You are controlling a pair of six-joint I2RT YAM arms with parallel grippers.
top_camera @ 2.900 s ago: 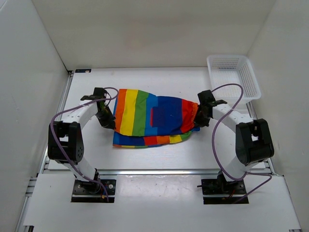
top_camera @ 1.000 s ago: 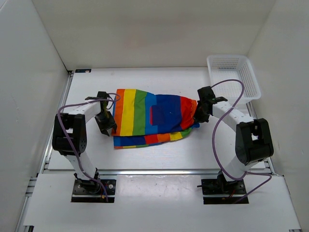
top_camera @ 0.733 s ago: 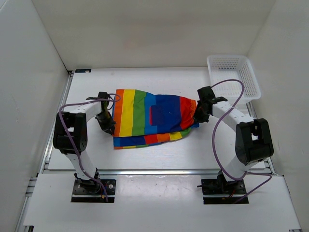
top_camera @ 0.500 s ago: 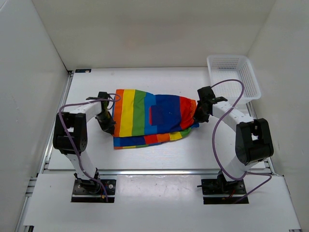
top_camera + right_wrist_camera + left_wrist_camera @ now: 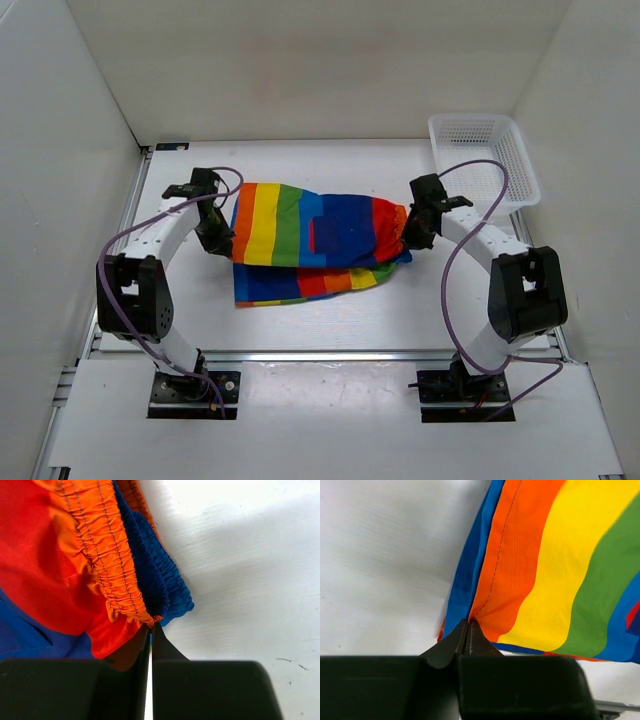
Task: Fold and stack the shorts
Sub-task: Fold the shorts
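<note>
I should pull the upper layer's orange hem corner [image 5: 240,258] over the lower layer's near edge [image 5: 243,303] with my left gripper before that gripper opens, because the corner stops short of that edge.
The rainbow-striped shorts [image 5: 300,235] lie folded double in the middle of the table, with the blue patch pocket [image 5: 325,236] on top. My left gripper [image 5: 222,245] pinches the orange hem corner at the cloth's left end; in the left wrist view its jaws [image 5: 469,623] are pressed together on that corner of the shorts [image 5: 555,570]. At the right end, my right gripper [image 5: 408,238] is shut on the gathered orange waistband [image 5: 100,555], its tips [image 5: 151,626] meeting on the waistband's edge. The upper layer is held a little above the lower one.
A white mesh basket [image 5: 485,160] stands at the far right corner of the table. White walls close in the table on the left, back and right. The arms' bases sit at the near edge.
My left gripper has shut on the orange hem corner and drawn it up and towards the back; the left elbow has swung outwards. The right gripper has risen a little, still shut on the waistband.
</note>
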